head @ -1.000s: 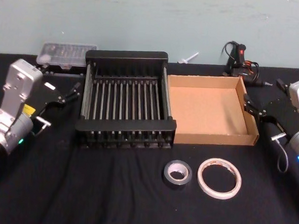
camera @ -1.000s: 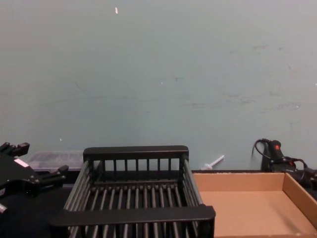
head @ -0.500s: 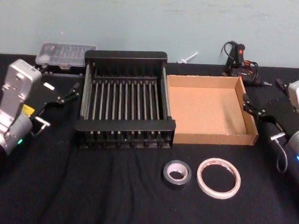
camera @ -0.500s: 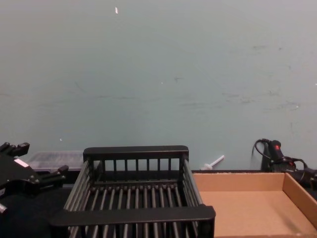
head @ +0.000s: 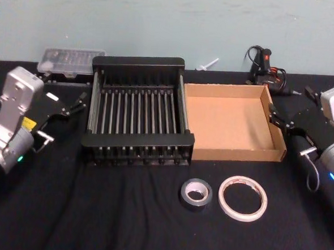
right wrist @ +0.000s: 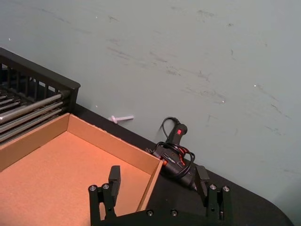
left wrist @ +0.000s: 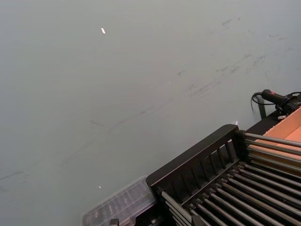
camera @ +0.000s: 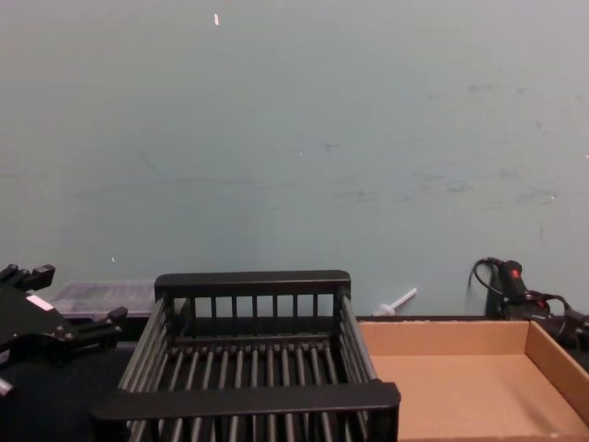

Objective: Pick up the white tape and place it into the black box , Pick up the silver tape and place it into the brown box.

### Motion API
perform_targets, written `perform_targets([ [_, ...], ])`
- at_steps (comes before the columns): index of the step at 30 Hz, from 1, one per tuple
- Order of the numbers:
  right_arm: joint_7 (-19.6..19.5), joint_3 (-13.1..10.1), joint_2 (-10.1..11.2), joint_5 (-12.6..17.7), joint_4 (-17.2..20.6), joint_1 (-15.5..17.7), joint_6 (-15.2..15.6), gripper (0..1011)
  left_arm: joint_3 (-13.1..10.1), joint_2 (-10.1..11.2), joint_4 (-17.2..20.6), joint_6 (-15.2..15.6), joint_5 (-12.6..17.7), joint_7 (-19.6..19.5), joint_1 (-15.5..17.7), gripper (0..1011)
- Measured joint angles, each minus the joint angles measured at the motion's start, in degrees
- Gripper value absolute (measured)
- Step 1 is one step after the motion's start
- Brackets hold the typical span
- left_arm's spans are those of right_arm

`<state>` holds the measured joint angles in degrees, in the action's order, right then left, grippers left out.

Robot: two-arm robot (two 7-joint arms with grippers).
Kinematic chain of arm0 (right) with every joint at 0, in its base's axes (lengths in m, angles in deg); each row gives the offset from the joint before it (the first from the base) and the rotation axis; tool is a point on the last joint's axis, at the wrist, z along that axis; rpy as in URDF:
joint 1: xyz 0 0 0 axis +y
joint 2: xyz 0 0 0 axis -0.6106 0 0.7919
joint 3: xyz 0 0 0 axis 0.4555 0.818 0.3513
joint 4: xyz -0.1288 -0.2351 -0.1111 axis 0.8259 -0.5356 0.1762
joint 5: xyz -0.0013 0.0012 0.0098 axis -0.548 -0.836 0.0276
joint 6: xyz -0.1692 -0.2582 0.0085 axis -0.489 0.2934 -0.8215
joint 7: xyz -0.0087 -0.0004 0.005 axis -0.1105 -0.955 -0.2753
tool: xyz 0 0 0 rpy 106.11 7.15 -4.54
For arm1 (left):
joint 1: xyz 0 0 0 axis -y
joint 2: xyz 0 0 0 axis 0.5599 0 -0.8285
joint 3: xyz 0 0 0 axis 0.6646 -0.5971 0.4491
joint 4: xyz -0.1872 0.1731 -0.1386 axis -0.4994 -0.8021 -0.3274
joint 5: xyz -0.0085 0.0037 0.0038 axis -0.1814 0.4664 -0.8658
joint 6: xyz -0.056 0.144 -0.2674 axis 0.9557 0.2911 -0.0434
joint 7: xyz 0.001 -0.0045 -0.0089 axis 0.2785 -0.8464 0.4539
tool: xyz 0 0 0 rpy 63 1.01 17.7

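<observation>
Closely spaced rods (camera: 253, 378) run along the black box's bottom, so I expect the white tape to lie across them rather than fall through when I lower it in.
The white tape (head: 242, 198) lies flat on the black cloth near the front, right of centre. The silver tape (head: 196, 194) lies just to its left, a small gap between them. Behind them the black box (head: 136, 140) and the brown box (head: 239, 154) stand side by side, both with nothing inside. My left gripper (head: 67, 93) hovers open to the left of the black box (camera: 248, 398). My right gripper (head: 290, 104) is open at the brown box's right wall; in the right wrist view, the gripper (right wrist: 157, 181) straddles that wall (right wrist: 148, 186).
A clear plastic case (head: 69, 59) sits at the back left, to the left of the black box. A glue gun with cables (head: 267, 66) lies at the back right, and a small white piece (head: 209, 63) lies by the wall. A pale wall closes the back of the table.
The right gripper has stayed still. Both tapes, both boxes and the left gripper stay where they were.
</observation>
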<state>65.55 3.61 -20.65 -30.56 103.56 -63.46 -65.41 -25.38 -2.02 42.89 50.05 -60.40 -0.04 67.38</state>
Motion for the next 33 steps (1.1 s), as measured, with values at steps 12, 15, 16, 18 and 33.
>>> perform_targets([
  [12,2.6,-2.7,0.1,2.1,3.8,3.4,1.2,1002,0.0,0.0,0.0,0.0,0.0,0.0,0.0,1001],
  [15,2.9,-3.5,0.4,2.6,5.6,5.0,1.7,1003,0.0,0.0,0.0,0.0,0.0,0.0,0.0,1001],
  [16,2.9,-3.7,0.5,2.8,6.1,5.4,1.8,1002,0.0,0.0,0.0,0.0,0.0,0.0,0.0,1001],
  [18,3.0,-4.4,0.7,3.2,7.7,6.7,2.2,1003,0.0,0.0,0.0,0.0,0.0,0.0,0.0,1001],
  [33,5.8,-7.5,2.4,6.5,17.5,14.5,8.0,1002,0.0,0.0,0.0,0.0,0.0,0.0,0.0,1001],
])
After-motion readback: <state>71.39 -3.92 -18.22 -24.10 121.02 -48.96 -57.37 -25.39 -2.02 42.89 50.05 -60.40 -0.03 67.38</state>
